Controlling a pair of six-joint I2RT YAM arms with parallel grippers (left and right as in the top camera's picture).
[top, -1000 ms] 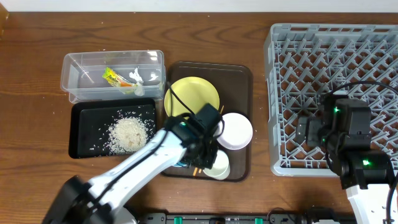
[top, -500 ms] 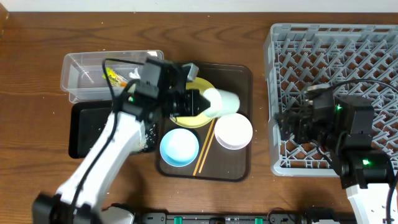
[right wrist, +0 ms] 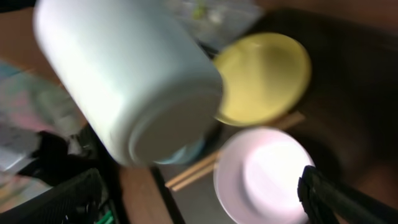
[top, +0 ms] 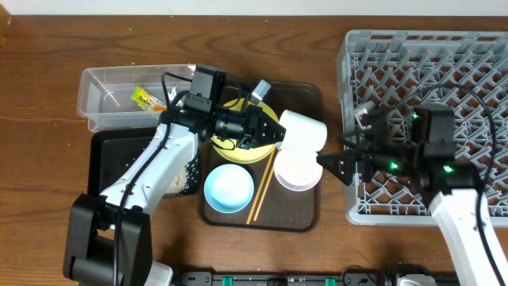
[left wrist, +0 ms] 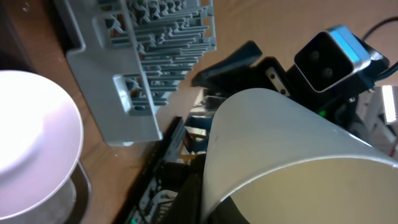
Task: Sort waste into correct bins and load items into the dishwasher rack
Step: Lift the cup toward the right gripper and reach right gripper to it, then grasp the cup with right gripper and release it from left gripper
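The robot's left gripper is holding the white cup's rim (top: 286, 128), and the robot's right gripper is closer to the grey rack, so the robot's right gripper should take hold of the cup's base (top: 321, 136) and carry the cup over.
My left gripper (top: 274, 133) is shut on the rim of the white cup (top: 303, 131) and holds it on its side above the brown tray; the cup fills the lower right of the left wrist view (left wrist: 292, 149). My right gripper (top: 332, 164) is open and empty, just right of the cup and the white bowl (top: 295, 170). In the right wrist view the cup (right wrist: 124, 81) hangs above the yellow plate (right wrist: 267, 78), the white bowl (right wrist: 267, 177) and the chopsticks (right wrist: 193, 174). The light blue bowl (top: 229, 188) sits on the tray. The grey rack (top: 429, 95) stands at the right.
The clear bin (top: 103, 87) holds the green-and-yellow wrapper (top: 144, 98). The black bin (top: 115, 163) in front of it holds rice (top: 188, 176), partly under my left arm. The brown tray (top: 305, 99) lies between the bins and the rack. Any tissue bits are hidden.
My left gripper took the cup from the tray's front, lifted it and carried it toward the far side. My right gripper came left out of the rack toward the cup.
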